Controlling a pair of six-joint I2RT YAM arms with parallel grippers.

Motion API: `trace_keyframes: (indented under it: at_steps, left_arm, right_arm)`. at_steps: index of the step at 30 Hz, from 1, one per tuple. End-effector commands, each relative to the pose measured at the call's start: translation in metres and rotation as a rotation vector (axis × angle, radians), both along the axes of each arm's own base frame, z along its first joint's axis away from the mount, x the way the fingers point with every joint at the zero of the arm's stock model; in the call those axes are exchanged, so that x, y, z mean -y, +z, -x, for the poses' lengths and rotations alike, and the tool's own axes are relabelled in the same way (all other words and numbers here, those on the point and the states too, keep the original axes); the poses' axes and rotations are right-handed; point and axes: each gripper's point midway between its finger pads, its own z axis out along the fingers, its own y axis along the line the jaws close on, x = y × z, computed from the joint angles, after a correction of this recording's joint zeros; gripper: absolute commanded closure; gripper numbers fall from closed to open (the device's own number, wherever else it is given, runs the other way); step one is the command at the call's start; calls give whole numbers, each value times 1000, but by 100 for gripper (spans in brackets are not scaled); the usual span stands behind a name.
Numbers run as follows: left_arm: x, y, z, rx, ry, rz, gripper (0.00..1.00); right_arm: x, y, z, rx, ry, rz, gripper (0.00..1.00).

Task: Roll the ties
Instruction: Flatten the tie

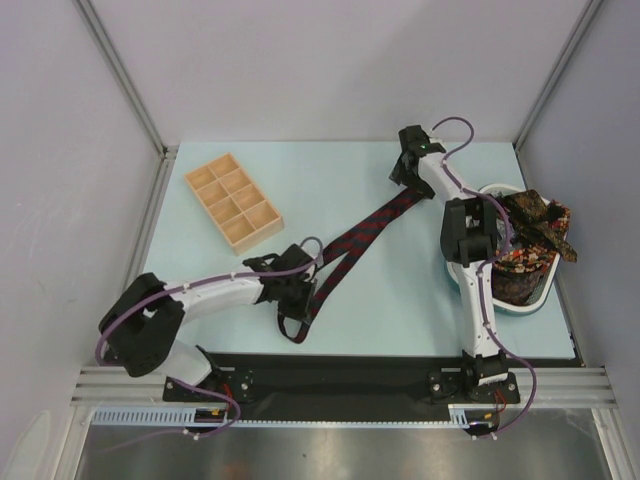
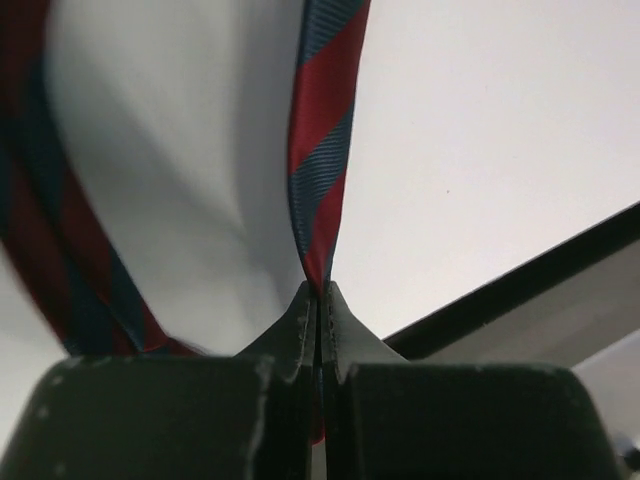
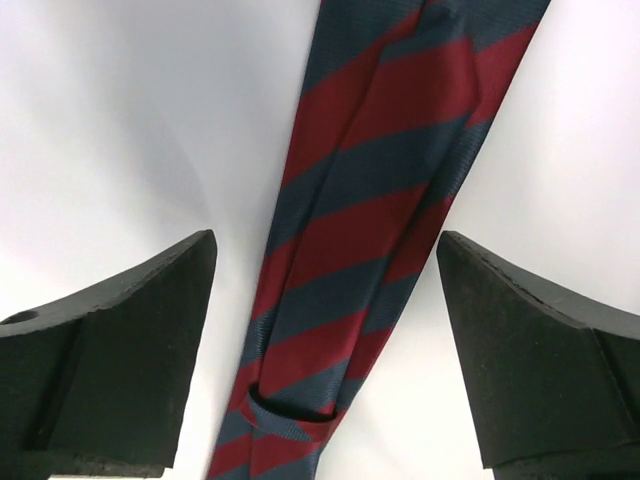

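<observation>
The robot's left gripper should swing the tie's fold toward the tray while its right gripper holds the tie's far end (image 1: 414, 194), because the tie's parts gape apart (image 1: 325, 274) near that fold.
A dark navy tie with red diagonal stripes (image 1: 365, 232) lies stretched diagonally across the table. My left gripper (image 1: 296, 290) is shut on its narrow near end, where the fabric folds into a loop (image 1: 296, 330). In the left wrist view the fingers pinch the striped tie (image 2: 320, 150) edge-on at the left gripper's tips (image 2: 320, 292). My right gripper (image 1: 405, 172) is open over the tie's wide far end. In the right wrist view the striped tie (image 3: 370, 200) and its keeper loop (image 3: 290, 420) lie between the spread fingers of the right gripper (image 3: 325, 245), untouched. Several other patterned ties (image 1: 535, 232) are piled in a bowl.
A wooden compartment tray (image 1: 233, 200) sits at the back left. The white bowl (image 1: 520, 305) holding the ties stands at the right edge, close to the right arm. A black strip (image 1: 340, 365) runs along the table's near edge.
</observation>
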Motion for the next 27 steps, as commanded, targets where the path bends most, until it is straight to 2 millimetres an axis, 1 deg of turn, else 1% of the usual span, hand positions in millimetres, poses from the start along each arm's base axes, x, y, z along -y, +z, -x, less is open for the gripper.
trace_keyframes:
  at_steps: [1, 2, 3, 4, 5, 6, 7, 8, 9, 10, 11, 12, 13, 14, 15, 18, 19, 21, 22, 24, 25, 26, 27]
  left_arm:
    - [3, 32, -14, -2, 16, 189, 100]
    - [1, 37, -18, 2, 30, 204, 100]
    - [-3, 44, -25, 15, 53, 225, 100]
    - [-1, 53, -27, 7, 51, 261, 100]
    - [-4, 55, -31, 9, 57, 261, 100]
    - [-13, 55, -34, -6, 83, 235, 100]
    - [-15, 57, -40, -3, 91, 218, 100]
    - [-19, 56, -41, 0, 77, 196, 100]
    - [-26, 53, -40, -26, 82, 168, 100]
    - [-28, 51, -44, -38, 84, 147, 100]
    - [-35, 49, -47, -33, 82, 117, 100]
    - [-42, 47, -50, -37, 98, 98, 100]
    - [-48, 48, -53, -39, 108, 86, 100]
    - [-52, 46, -56, -42, 111, 77, 100]
    - [-59, 45, -61, -40, 133, 67, 100]
    - [-69, 35, -64, -70, 120, 6, 100]
    - [-70, 32, -64, -79, 111, -10, 100]
    - [-70, 22, -62, -120, 93, -27, 100]
    - [-69, 20, -60, -133, 79, -25, 100]
    - [-70, 19, -65, -134, 74, -42, 99]
    - [-68, 21, -69, -124, 73, -41, 99]
    - [-69, 22, -70, -124, 71, -45, 99]
    - [-67, 24, -73, -118, 73, -42, 97]
  right_arm:
    - [5, -8, 11, -56, -21, 44, 5]
    - [8, -15, 15, -72, -19, 44, 9]
    - [7, -17, 12, -65, -6, 39, 12]
    - [7, -18, 12, -68, -3, 46, 13]
    - [7, -20, 12, -68, -4, 46, 13]
    - [7, -19, 10, -62, -2, 46, 13]
    - [8, -18, 9, -58, -3, 51, 16]
    - [8, -21, 8, -61, 1, 53, 26]
    - [10, -19, 7, -60, -1, 53, 29]
    - [10, -18, 7, -59, 0, 54, 33]
    - [12, -18, 7, -58, -1, 56, 42]
    - [17, -17, 6, -57, -7, 60, 45]
    - [18, -17, 6, -58, -4, 62, 46]
    - [19, -17, 5, -59, 5, 61, 51]
    - [20, -16, 3, -56, 32, 67, 52]
    - [26, -9, -1, -44, 37, 83, 56]
    - [30, -9, -2, -48, 40, 88, 59]
    - [36, -6, -4, -41, 38, 88, 59]
    - [36, -7, -4, -47, 55, 77, 59]
    - [41, -5, -8, -38, 66, 75, 59]
    - [42, -4, -8, -41, 86, 88, 60]
    - [44, -4, -8, -44, 95, 94, 65]
    - [46, -2, -10, -39, 102, 101, 66]
